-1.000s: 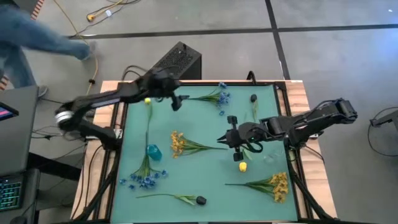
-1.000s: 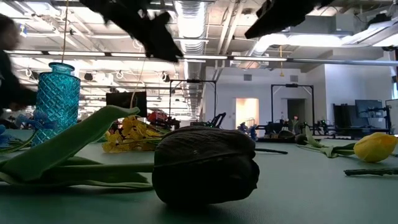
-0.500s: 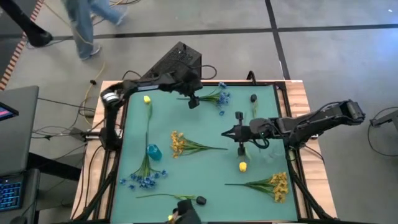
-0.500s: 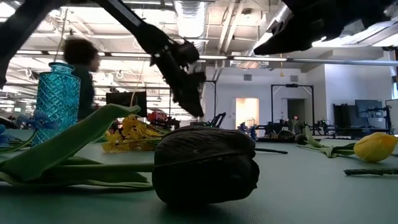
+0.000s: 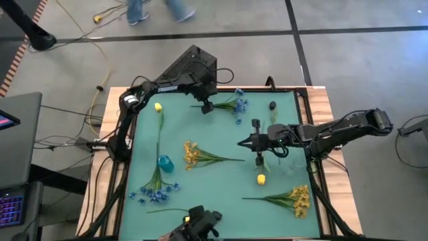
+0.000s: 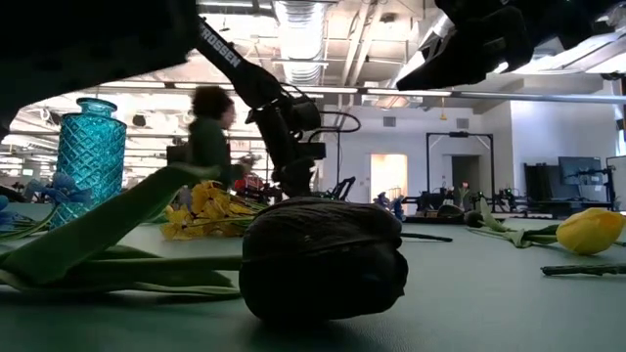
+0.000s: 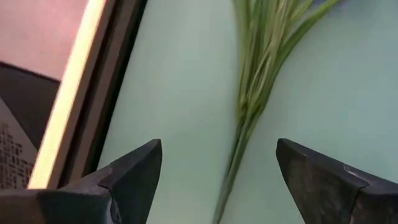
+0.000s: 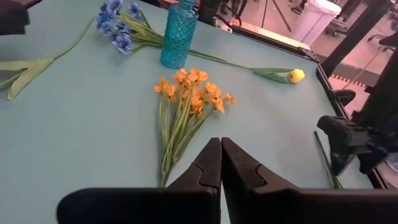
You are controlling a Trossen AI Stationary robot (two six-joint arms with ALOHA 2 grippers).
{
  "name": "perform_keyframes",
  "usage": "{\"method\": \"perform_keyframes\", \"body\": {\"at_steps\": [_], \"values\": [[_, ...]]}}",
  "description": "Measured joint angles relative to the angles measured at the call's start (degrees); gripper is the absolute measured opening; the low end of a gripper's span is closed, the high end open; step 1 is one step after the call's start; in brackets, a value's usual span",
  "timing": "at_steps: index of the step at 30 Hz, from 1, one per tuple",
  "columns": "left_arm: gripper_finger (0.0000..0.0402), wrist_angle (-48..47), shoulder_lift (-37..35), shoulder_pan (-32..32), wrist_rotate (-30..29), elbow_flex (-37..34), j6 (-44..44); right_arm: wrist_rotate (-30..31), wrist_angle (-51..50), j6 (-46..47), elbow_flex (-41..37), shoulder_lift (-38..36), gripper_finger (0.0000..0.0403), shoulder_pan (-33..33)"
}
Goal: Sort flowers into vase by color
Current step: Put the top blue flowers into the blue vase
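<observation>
The left gripper's open fingers are on both sides of the blue sprig's thin stem (image 7: 239, 140) below its flowers, so the robot should carry on lowering them until the fingers reach the stem (image 7: 227, 179), then close them.
Flower sprigs lie flat on the green table (image 5: 221, 127). A blue sprig (image 5: 237, 106) lies at the far edge, its green stem (image 7: 245, 118) pointing left. My left gripper (image 5: 207, 107) (image 7: 217, 177) hangs open over that stem's end, one finger on either side, touching nothing. My right gripper (image 5: 242, 142) (image 8: 221, 163) is shut and empty above mid-table, pointing at a yellow-orange sprig (image 8: 189, 93). The blue glass vase (image 5: 164, 163) (image 8: 177, 34) stands upright on its base at the left.
Also on the table are a long-stemmed yellow bud (image 5: 158, 107), a blue cluster (image 5: 155, 193), a yellow-orange sprig (image 5: 294, 199), a yellow bud (image 5: 261, 179) and a dark bud (image 5: 273, 105) (image 6: 323, 259). A dark object (image 5: 197, 221) sits at the near edge. A black box (image 5: 190, 65) stands behind the table.
My left gripper has swung along the far edge toward the right and come down, tipping downward, to the blue sprig's stem; it has stayed open. My right gripper has drawn back slightly toward the far right. A person has walked past beyond the table.
</observation>
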Motion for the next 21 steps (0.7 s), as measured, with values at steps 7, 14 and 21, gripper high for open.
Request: {"method": "perform_keyframes", "body": {"at_steps": [7,14,21], "values": [[0.0304,-3.8,2.3,1.7,1.1,0.0,0.4,0.0,2.2,-2.4,0.0,0.0,0.0033,0.0],[0.0303,-4.0,3.7,1.8,1.2,0.4,0.4,-0.1,3.7,-5.3,0.1,0.0,0.0033,-0.6],[0.0218,-5.5,3.8,1.9,0.7,0.4,3.0,0.0,3.8,-6.4,0.1,0.0,0.0033,-2.4]]}}
